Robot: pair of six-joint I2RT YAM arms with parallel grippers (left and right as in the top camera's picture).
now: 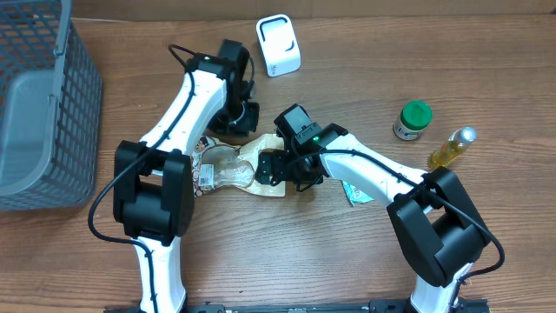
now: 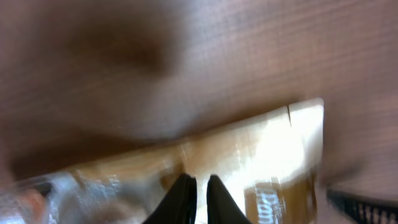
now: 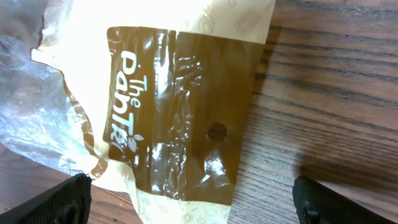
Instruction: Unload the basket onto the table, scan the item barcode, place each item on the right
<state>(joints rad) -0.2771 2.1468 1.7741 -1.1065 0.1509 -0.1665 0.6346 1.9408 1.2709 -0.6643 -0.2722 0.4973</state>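
Note:
The brown end has my right gripper above it, so my left gripper should move back from the bag's far edge (image 1: 262, 143) and pinch the label end (image 1: 203, 175).
A bread bag (image 1: 239, 167), clear at one end and tan and brown at the other, lies in the middle of the table. A small white label (image 1: 207, 176) shows at its left end. My left gripper (image 1: 236, 124) is at the bag's far edge. In the left wrist view, which is blurred, its fingers (image 2: 198, 180) are nearly together above the bag (image 2: 261, 149). My right gripper (image 1: 280, 169) hovers open over the bag's brown printed end (image 3: 180, 112), one finger on each side (image 3: 196, 205). The white scanner (image 1: 278, 45) stands at the back.
A grey plastic basket (image 1: 35, 104) fills the left side. A green-capped jar (image 1: 413, 120) and a yellow bottle (image 1: 452, 148) stand at the right. A small green and white packet (image 1: 354, 193) lies under the right arm.

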